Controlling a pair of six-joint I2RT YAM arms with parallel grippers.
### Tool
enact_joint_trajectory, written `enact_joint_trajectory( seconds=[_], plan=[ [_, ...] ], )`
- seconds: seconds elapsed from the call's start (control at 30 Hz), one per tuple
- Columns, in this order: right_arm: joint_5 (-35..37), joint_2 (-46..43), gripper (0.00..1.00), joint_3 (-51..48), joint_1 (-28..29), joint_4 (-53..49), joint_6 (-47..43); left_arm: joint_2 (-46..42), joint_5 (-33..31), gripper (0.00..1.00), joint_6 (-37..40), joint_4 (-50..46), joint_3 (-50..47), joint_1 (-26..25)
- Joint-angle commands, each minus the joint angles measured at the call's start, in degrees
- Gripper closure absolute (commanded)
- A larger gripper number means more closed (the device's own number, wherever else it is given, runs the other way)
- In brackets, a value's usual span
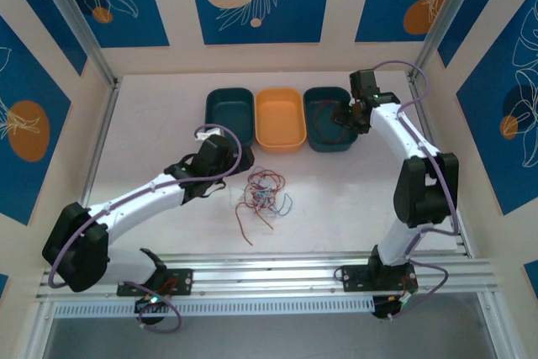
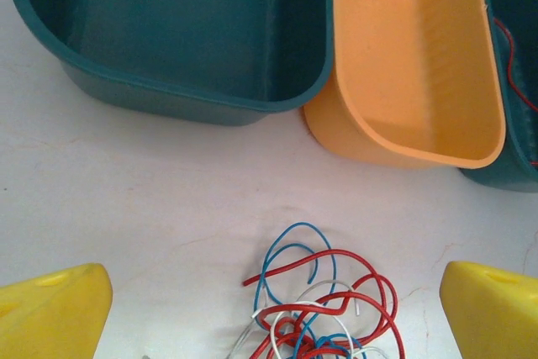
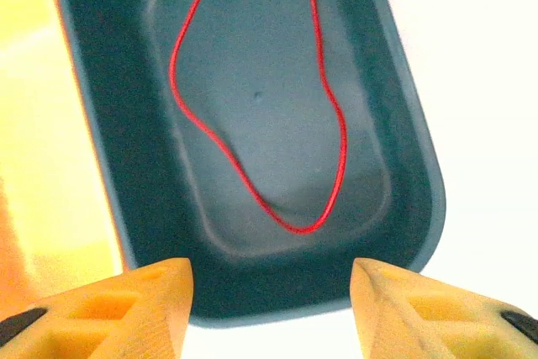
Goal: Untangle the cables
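The red cable in the teal bin lies clear of my right gripper's fingers, so I should carry on to the tangle and close that gripper on a red loop.
A tangle of thin red, blue and white cables lies on the white table in front of the bins. In the left wrist view the same cables sit low between my yellow fingers. My left gripper is open just left of the pile and holds nothing. A single red cable lies looped on the floor of the right teal bin. Over that bin's near end hovers my right gripper, open, its fingers clear of the cable.
Three bins stand in a row at the back: a left teal bin, an orange bin and the right teal bin. An aluminium rail runs along the near table edge. Frame posts stand at the corners.
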Motion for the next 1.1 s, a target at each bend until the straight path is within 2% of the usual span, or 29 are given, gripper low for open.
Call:
enact_joint_trajectory(
  seconds=[0.0,0.23,0.5,0.7,0.83,1.07],
  plan=[
    [-5.54,-6.73,0.47,-3.83,3.25,-0.55,0.65,0.08,0.26,0.00,-0.86,-4.37,1.48,-0.39],
    [-9.76,-14.69,0.54,-13.78,15.45,-0.59,-0.78,0.13,3.82,0.00,-2.47,-5.30,-0.75,-0.44],
    [-16.23,-14.47,0.62,-17.74,24.56,4.51,-4.95,-0.17,5.68,0.00,-8.12,-2.42,-5.56,-0.44],
    [-12.92,-9.33,0.63,-14.62,29.83,5.75,-11.76,-2.84,2.88,0.00,-13.84,-2.68,-9.55,-0.21],
    [-12.12,-4.97,0.63,-11.74,31.09,5.73,-14.42,-5.88,0.42,0.00,-16.57,-3.41,-11.89,0.20],
    [-5.98,1.09,0.58,-7.21,34.63,5.64,-18.03,-10.75,-4.21,0.00,-18.84,-7.44,-13.66,0.82]
  ],
)
